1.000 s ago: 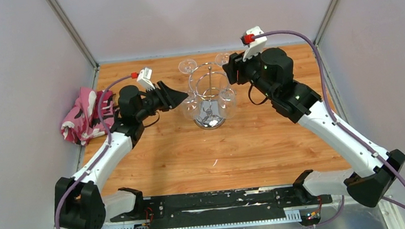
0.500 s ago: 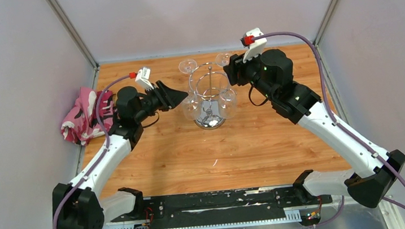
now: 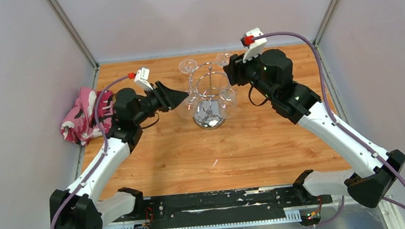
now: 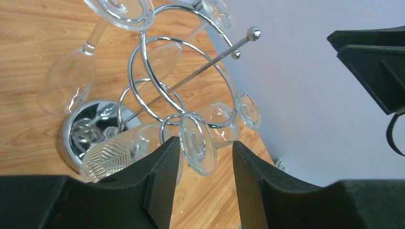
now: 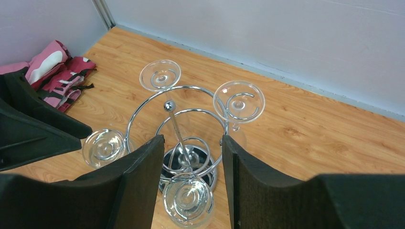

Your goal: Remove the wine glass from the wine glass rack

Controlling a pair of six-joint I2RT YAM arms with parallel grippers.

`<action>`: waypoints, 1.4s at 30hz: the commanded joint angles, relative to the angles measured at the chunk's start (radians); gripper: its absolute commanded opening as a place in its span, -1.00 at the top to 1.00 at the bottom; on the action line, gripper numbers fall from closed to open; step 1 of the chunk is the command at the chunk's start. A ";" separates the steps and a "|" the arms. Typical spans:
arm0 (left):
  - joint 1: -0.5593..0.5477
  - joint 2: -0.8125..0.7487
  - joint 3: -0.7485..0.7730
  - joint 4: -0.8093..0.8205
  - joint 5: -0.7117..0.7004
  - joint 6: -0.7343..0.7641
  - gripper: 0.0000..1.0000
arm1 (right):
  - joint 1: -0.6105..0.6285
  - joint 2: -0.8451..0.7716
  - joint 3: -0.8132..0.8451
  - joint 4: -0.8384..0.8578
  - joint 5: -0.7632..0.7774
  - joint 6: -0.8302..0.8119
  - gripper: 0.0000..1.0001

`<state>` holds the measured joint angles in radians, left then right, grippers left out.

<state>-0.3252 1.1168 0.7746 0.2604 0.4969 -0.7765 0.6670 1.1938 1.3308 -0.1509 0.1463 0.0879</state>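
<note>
The wine glass's foot (image 4: 187,139) is at a slant against one finger of my left gripper. I should move back and centre my left gripper's open fingers around the foot (image 4: 198,144) before they close.
The chrome wine glass rack (image 3: 207,91) stands on its round mirror base (image 3: 209,120) at the back middle of the table. Several wine glasses hang upside down from its hooks. My left gripper (image 3: 185,97) is open at the rack's left side. In the left wrist view the gripper (image 4: 205,141) has the round foot of one wine glass (image 4: 197,143) between its fingertips, close to the left finger (image 4: 160,181). My right gripper (image 3: 231,70) is open and empty, above and to the right of the rack. Its wrist view (image 5: 192,138) looks down on the rack (image 5: 179,124).
A pink and white cloth (image 3: 81,115) lies at the left wall. It also shows in the right wrist view (image 5: 57,71). Grey walls enclose the wooden table (image 3: 221,152) on three sides. The right gripper's black fingers (image 4: 375,62) hang above the rack's right side.
The left arm's wrist has drawn slightly back to the left and turned, its fingertips staying at the left-hand glass. The right arm has barely moved.
</note>
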 commanded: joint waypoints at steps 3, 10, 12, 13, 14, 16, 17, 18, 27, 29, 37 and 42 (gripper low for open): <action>-0.015 -0.045 -0.003 0.031 0.014 -0.004 0.01 | -0.012 0.003 -0.005 0.004 -0.010 0.021 -0.05; -0.017 0.000 -0.013 0.031 0.019 0.013 0.02 | -0.011 0.003 -0.007 0.001 -0.010 0.021 -0.05; -0.017 0.012 -0.020 0.031 0.015 0.017 0.03 | -0.011 0.003 -0.007 0.001 -0.010 0.020 -0.05; -0.018 0.016 -0.022 0.031 0.014 0.018 0.04 | -0.011 0.004 -0.008 0.001 -0.011 0.020 -0.05; -0.018 0.017 -0.025 0.031 0.012 0.020 0.06 | -0.011 0.006 -0.006 0.002 -0.016 0.020 -0.05; -0.018 -0.002 -0.030 0.031 -0.005 0.016 0.10 | -0.010 0.011 -0.005 0.002 -0.021 0.018 -0.05; -0.018 -0.020 -0.033 0.031 -0.018 0.016 0.10 | -0.010 0.013 -0.006 0.003 -0.024 0.019 -0.05; -0.018 -0.040 -0.034 0.031 -0.037 0.018 0.09 | -0.011 0.014 -0.005 0.003 -0.027 0.019 -0.05; -0.018 -0.139 0.001 -0.079 -0.094 0.052 0.03 | -0.011 0.016 -0.009 0.017 -0.046 0.028 -0.05; -0.018 -0.144 0.014 -0.130 -0.125 0.068 0.02 | -0.011 0.018 -0.006 0.014 -0.047 0.029 -0.05; -0.020 -0.117 -0.014 -0.204 -0.138 0.063 0.01 | -0.010 0.013 -0.004 0.007 -0.035 0.023 -0.05; -0.032 -0.113 -0.018 -0.204 -0.134 0.046 0.01 | -0.011 0.009 -0.004 0.008 -0.035 0.025 -0.06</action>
<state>-0.3397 1.0031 0.7654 0.0689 0.3653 -0.7189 0.6670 1.2095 1.3308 -0.1497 0.1120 0.1085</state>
